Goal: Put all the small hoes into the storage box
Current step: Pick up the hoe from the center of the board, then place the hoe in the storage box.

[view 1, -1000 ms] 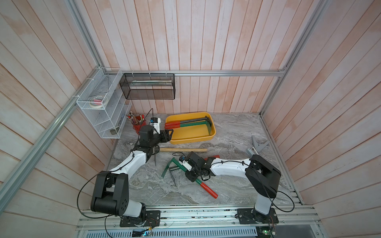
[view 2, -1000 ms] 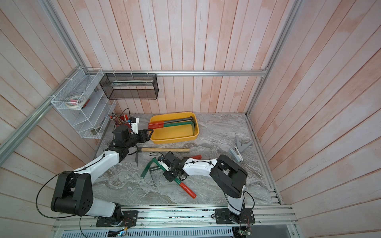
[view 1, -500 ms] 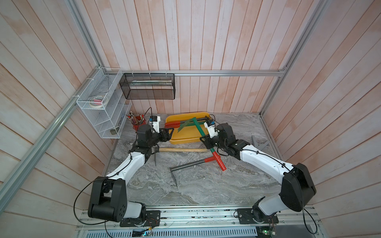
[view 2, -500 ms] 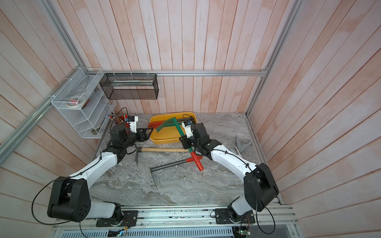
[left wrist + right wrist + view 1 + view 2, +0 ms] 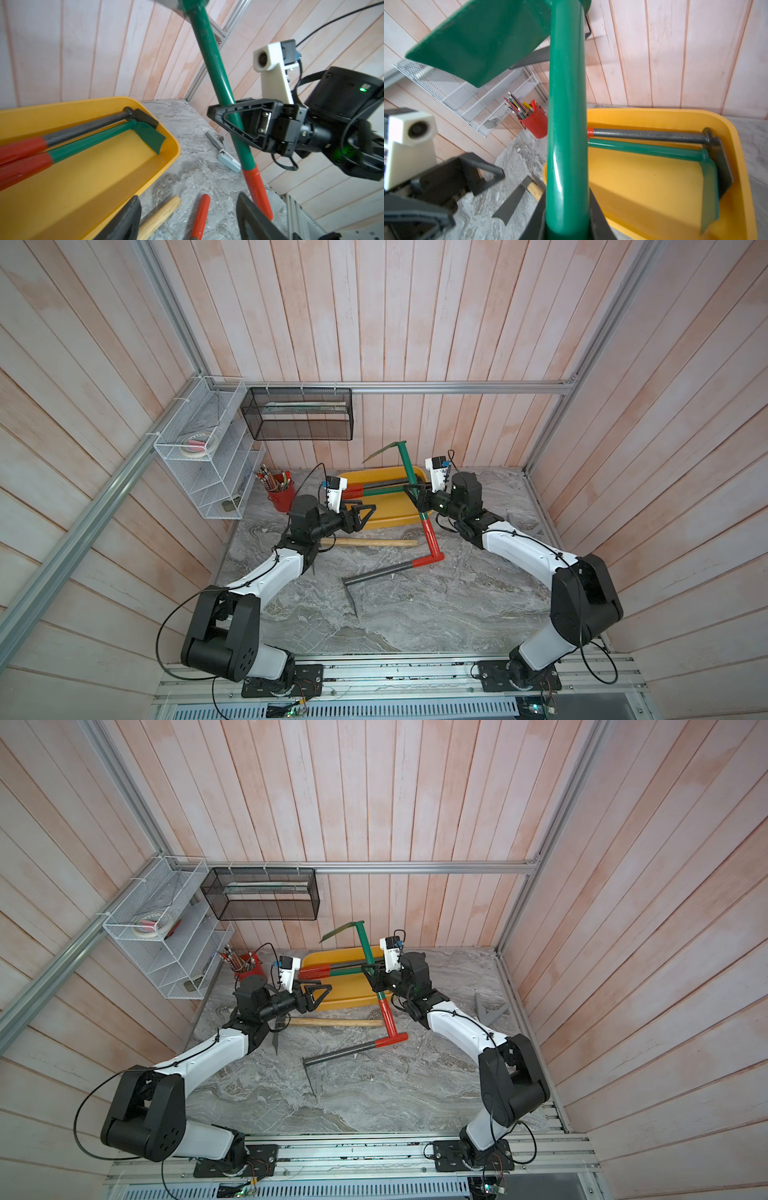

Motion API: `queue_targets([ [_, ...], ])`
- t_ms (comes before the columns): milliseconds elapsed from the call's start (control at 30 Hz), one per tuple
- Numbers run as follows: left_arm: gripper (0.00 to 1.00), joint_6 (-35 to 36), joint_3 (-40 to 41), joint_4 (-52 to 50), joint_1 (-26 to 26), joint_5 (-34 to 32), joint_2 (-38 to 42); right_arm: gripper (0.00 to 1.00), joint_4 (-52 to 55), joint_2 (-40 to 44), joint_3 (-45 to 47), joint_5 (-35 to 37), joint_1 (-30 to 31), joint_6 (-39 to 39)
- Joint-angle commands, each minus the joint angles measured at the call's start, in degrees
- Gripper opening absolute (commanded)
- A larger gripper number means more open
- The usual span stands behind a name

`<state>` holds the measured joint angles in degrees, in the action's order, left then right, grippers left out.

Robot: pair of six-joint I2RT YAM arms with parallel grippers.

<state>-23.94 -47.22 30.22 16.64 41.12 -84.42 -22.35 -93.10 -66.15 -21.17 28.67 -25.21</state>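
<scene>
The small hoe's handle (image 5: 242, 146) is steep and free below my right gripper. My open left gripper should keep moving toward that handle and close just above its red grip (image 5: 248, 163).
My right gripper (image 5: 419, 499) (image 5: 566, 207) is shut on the green shaft of the small hoe (image 5: 409, 472) (image 5: 365, 946) (image 5: 216, 68). The hoe stands steeply, its green blade (image 5: 477, 41) up by the back wall and its red grip (image 5: 430, 537) pointing down at the table. It hangs over the right front corner of the yellow storage box (image 5: 386, 510) (image 5: 345, 996) (image 5: 643, 187). My left gripper (image 5: 365, 514) (image 5: 188, 216) is open and empty at the box's left front.
Two hoes (image 5: 382, 486) lie inside the box. On the table lie a wooden-handled tool (image 5: 370, 542) and a grey-shafted hoe with a red grip (image 5: 386, 570). A red pencil cup (image 5: 281, 497), white wire rack (image 5: 212, 456) and black mesh basket (image 5: 299, 418) stand at the back left.
My right arm has lifted the green hoe off the front of the table and carried it back to the box, tipping its blade upward. The left arm has moved a short way across and up.
</scene>
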Motion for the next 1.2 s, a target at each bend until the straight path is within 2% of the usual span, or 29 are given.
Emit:
queue_targets([
  [0,0.74,-4.04,0.38,8.82,1.91,4.40,-2.90,0.00,-14.31,0.03,-2.50,-3.83,-0.45,-5.46],
  [167,0.74,-8.26,-0.40,15.90,3.18,5.89,-6.30,0.00,-17.35,-0.71,-2.37,-4.32,-0.52,-7.54],
  [900,0.74,-12.08,-3.54,22.15,4.77,4.26,-12.77,0.00,-22.20,-3.25,-3.79,-5.99,-0.50,-11.56],
  [1167,0.74,-15.07,-5.04,26.56,8.60,5.02,-15.81,0.00,-26.44,-6.40,-4.94,-7.13,-0.37,-14.21],
])
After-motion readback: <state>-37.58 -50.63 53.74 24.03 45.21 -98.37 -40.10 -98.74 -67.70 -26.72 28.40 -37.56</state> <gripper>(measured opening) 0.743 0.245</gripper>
